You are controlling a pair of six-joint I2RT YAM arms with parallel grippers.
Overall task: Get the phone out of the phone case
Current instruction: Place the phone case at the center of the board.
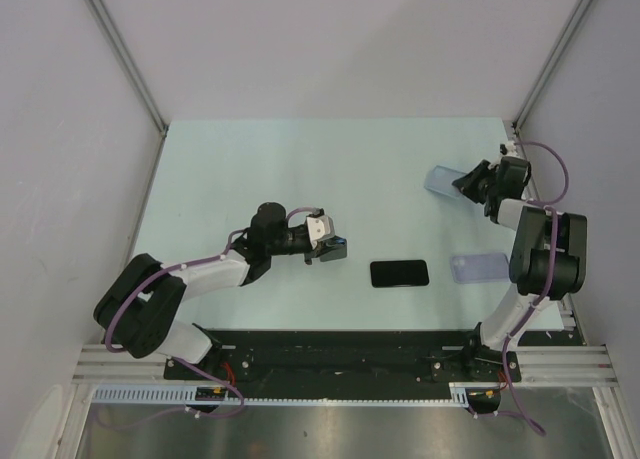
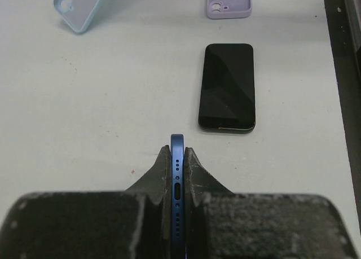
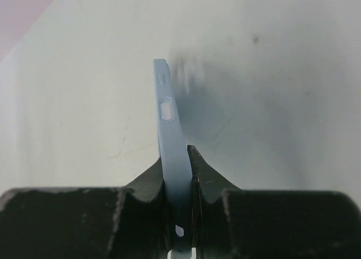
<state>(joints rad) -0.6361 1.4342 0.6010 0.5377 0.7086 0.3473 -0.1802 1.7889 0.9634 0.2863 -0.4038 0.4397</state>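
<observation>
The light blue phone case (image 1: 443, 181) is empty and clear of the dark blue phone, so my right gripper should keep going toward the open back corner and let go there.
My left gripper (image 1: 334, 247) (image 2: 177, 149) is shut on a dark blue phone (image 2: 177, 180), held edge-on with its port end facing the wrist camera; the phone (image 1: 341, 247) hangs over the middle left of the table. Far right at the back, my right gripper (image 1: 466, 186) (image 3: 176, 153) is shut on a light blue phone case (image 3: 169, 118), also edge-on. The case (image 1: 441, 181) (image 2: 79, 5) looks hollow, with its camera cutout showing. Phone and case are well apart.
A black phone (image 1: 399, 273) (image 2: 227, 87) lies flat, screen up, near the front middle of the table. A lavender case (image 1: 478, 267) (image 2: 228, 2) lies flat to its right, by the right arm's base. The pale table (image 1: 300, 169) ends at grey walls.
</observation>
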